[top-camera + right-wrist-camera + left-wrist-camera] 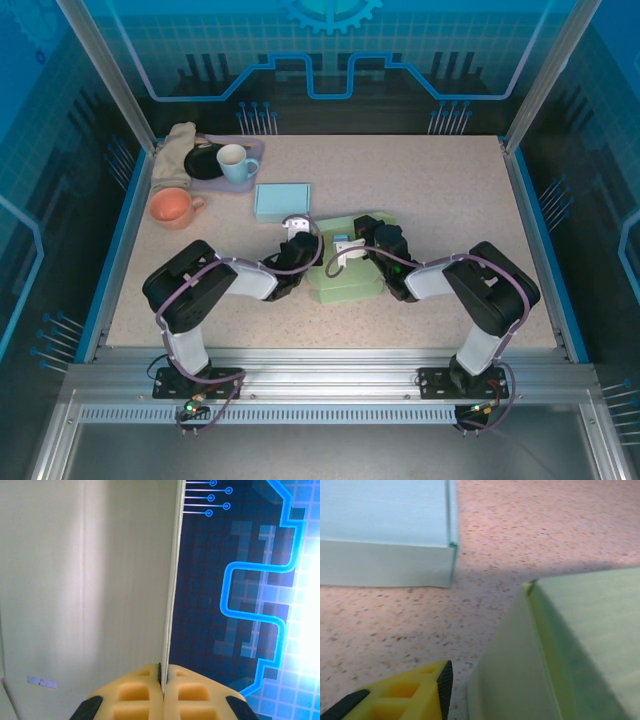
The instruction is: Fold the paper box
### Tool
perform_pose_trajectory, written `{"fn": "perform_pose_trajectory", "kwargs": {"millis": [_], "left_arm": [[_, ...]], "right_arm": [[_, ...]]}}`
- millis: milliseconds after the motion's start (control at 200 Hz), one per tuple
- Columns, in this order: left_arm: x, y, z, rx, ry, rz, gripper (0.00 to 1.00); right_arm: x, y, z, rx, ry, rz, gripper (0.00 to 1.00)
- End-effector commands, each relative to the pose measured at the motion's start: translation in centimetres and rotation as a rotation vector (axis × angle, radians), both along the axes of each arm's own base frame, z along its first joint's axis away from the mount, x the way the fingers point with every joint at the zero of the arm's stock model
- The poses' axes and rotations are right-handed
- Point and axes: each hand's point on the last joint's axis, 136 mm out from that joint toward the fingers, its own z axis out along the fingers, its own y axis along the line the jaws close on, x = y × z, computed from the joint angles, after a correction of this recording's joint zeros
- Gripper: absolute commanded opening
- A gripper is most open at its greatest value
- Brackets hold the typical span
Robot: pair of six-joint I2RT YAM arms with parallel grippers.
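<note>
The pale green paper box (346,288) is crooked between my grippers, so my left gripper should pull the box straight and then open around its side (512,675) before the fold.
The pale green paper box (347,286) lies at the table's middle between both arms. My left gripper (299,238) is at its left wall (510,680). One yellow finger (407,700) shows just outside that wall, a narrow strip of table between pad and paper; the other finger is hidden behind the wall. My right gripper (362,244) is over the box's far right part. In the right wrist view this gripper (164,674) is shut on the thin edge of a box flap (90,580) that stands on edge between the pads.
A light blue closed box (282,201) (385,535) sits just beyond the green one. At the back left are an orange cup (172,207), a blue cup (237,162) on a purple tray (256,148) and a beige cloth (176,150).
</note>
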Motion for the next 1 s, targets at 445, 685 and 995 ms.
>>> {"fn": "perform_pose_trajectory", "kwargs": {"millis": [445, 685, 995], "left_arm": [[-0.8, 9.8, -0.6, 0.285, 0.050, 0.510, 0.18], [0.4, 5.9, -1.1, 0.180, 0.073, 0.309, 0.22], [0.2, 3.4, -0.2, 0.100, 0.051, 0.120, 0.34]], "right_arm": [[0.2, -0.2, -0.6, 0.003, 0.029, -0.023, 0.00], [0.3, -0.2, -0.9, 0.011, 0.051, -0.024, 0.00], [0.4, -0.3, -1.1, 0.024, 0.063, -0.028, 0.00]]}}
